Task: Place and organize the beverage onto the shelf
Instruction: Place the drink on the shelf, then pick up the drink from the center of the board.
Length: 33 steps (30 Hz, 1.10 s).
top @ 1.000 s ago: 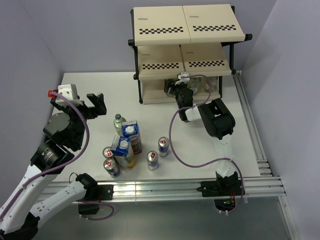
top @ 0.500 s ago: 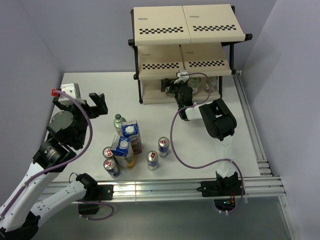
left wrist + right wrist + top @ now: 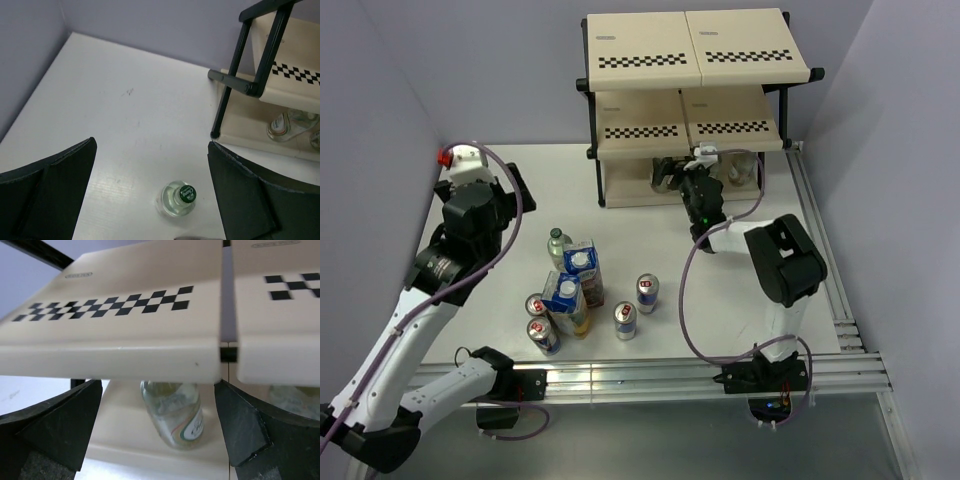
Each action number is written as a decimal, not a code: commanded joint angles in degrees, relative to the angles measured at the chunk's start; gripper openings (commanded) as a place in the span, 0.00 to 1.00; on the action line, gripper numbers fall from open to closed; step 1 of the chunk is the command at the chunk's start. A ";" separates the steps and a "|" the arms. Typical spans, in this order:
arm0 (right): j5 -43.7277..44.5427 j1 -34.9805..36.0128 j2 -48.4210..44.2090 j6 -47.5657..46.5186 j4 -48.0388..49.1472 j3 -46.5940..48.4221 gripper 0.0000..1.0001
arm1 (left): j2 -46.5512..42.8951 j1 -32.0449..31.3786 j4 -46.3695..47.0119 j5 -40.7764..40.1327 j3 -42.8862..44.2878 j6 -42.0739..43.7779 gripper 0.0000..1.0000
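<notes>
My right gripper is far from the green-capped bottle [image 3: 559, 251], which stands beside the purple carton. My left gripper should therefore lift the bottle by the cap [image 3: 555, 233] and hand it over.
The shelf [image 3: 690, 60] stands at the back of the table. My right gripper [image 3: 670, 172] is open just in front of its lowest board. In the right wrist view, a clear bottle [image 3: 175, 415] stands on that board, under the checkered middle board [image 3: 115, 340]. It sits free beyond my right gripper [image 3: 159, 390], touching neither finger. My left gripper [image 3: 512, 200] hangs open above the table's left side. A clear green-capped bottle [image 3: 179, 198] stands below my left gripper [image 3: 151, 150]. More bottles [image 3: 285, 125] rest on the lowest board.
Grouped near the table's front are the green-capped bottle [image 3: 557, 243], two blue-topped cartons [image 3: 563, 300] and several blue-and-silver cans [image 3: 626, 320]. Black shelf legs [image 3: 227, 95] stand right of the left gripper. Rails line the front and right edges.
My right gripper opened wide and let go of the bottle on the lowest board, then shifted slightly right. My left arm swung farther back over the table, still open.
</notes>
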 commanded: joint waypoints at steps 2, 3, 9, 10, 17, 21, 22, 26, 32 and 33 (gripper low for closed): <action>1.19 0.18 -8.82 5.04 -0.96 -5.20 1.00 | 5.13 2.49 -7.35 4.51 5.78 -6.23 1.00; 1.29 0.44 -10.24 5.74 -2.46 -5.91 1.00 | 6.53 2.85 -11.19 5.13 7.53 -8.51 0.99; 1.99 1.50 -17.37 4.69 -14.83 -6.89 1.00 | 12.43 3.55 -14.31 11.19 6.85 -15.28 0.99; 2.08 1.50 -18.24 4.87 -16.78 -6.62 1.00 | 13.31 3.55 -14.65 11.99 6.67 -16.08 0.99; 4.80 2.02 -31.76 8.21 -30.31 -10.66 1.00 | 18.50 3.55 -13.44 16.55 3.25 -18.29 0.99; 5.16 2.20 -38.80 9.70 -37.09 -13.47 1.00 | 22.10 3.38 -11.76 21.92 2.01 -17.50 0.93; 4.63 2.20 -40.04 10.22 -36.93 -14.35 1.00 | 23.67 3.29 -11.41 23.06 1.84 -17.23 0.91; 2.69 2.20 -44.17 10.23 -35.60 -18.40 1.00 | 27.02 2.41 -13.51 19.38 2.63 -17.41 0.70; 2.96 2.20 -45.15 10.05 -34.65 -20.33 1.00 | 28.26 1.62 -15.45 16.83 1.92 -17.14 0.55; 2.96 2.20 -45.06 10.23 -34.20 -20.42 1.00 | 28.08 1.62 -15.53 16.74 1.57 -17.14 0.52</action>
